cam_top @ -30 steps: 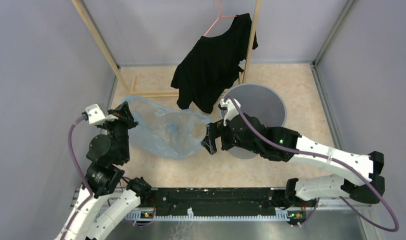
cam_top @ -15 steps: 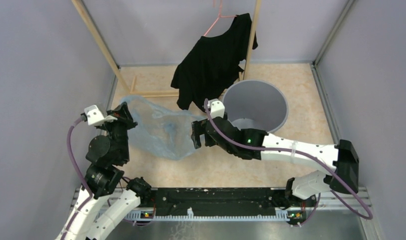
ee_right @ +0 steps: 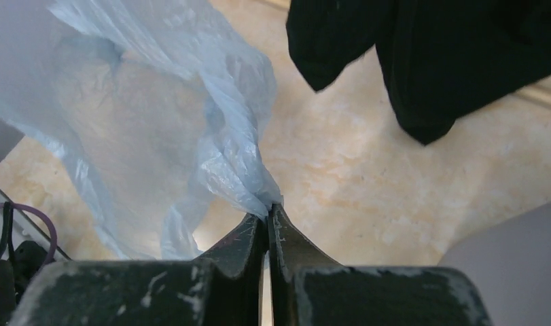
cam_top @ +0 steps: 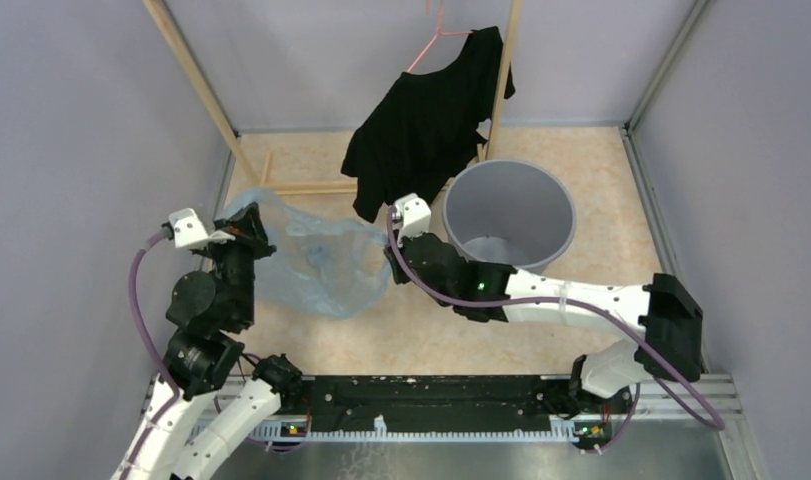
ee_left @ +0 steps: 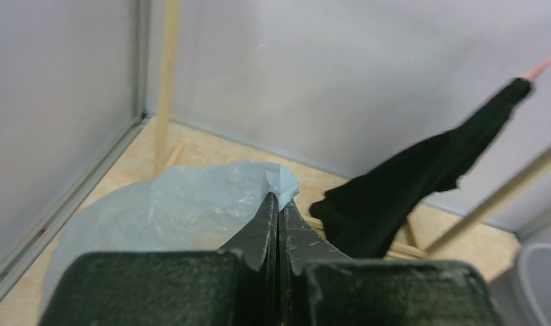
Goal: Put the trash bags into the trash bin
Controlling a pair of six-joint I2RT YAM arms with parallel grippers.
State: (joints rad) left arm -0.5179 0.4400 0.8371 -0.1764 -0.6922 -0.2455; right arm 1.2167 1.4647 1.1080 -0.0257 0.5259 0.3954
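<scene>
Next, I raise the bag's edge high with my right gripper and bring it over the bin's opening before lowering it, because the trash bag is hanging beside the trash bin.
The pale blue, wrinkly trash bag hangs stretched between my two grippers, left of the trash bin. My left gripper is shut on its left edge; in the left wrist view the film bunches at the pinched fingertips. My right gripper is shut on the bag's right edge, and in the right wrist view the film runs into the closed tips. The round grey trash bin stands upright at centre right, just right of my right wrist.
A black shirt on a pink hanger hangs from a wooden rack directly behind the bag and bin. Grey walls enclose the tan floor on three sides. The arm bases' rail runs along the near edge.
My right arm moved left from the bin's rim to the bag's right edge, and its gripper, open before, shut on the film. The left gripper kept its hold.
</scene>
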